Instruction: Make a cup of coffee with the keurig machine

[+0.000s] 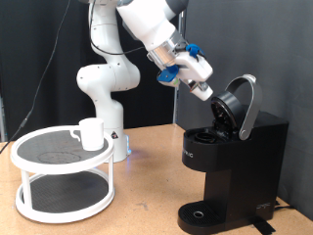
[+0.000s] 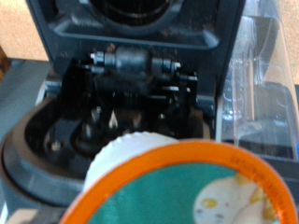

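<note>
My gripper should keep going down and let go of the pod in the chamber's opening, because the lid is up and the pod's white side (image 2: 121, 153) faces the machine's open chamber (image 1: 205, 136).
The black keurig machine (image 1: 235, 157) stands at the exterior view's right with its lid (image 1: 242, 102) swung up and open. My gripper (image 1: 206, 94) hangs just above and left of the open top, tilted down toward it. It is shut on a small coffee pod (image 2: 187, 191) with a white side, orange rim and green top. In the wrist view the pod fills the near field above the open pod chamber (image 2: 121, 112) of the machine. The white cup (image 1: 91, 133) sits on a rack at the exterior view's left, far from the gripper. The round drip tray (image 1: 202, 215) has nothing on it.
A white two-tier round wire rack (image 1: 61, 176) holds the cup on its top shelf. The robot's base (image 1: 103, 93) stands behind it. A clear water tank (image 2: 266, 84) sits on the machine's side. The wooden table (image 1: 147, 201) lies between rack and machine.
</note>
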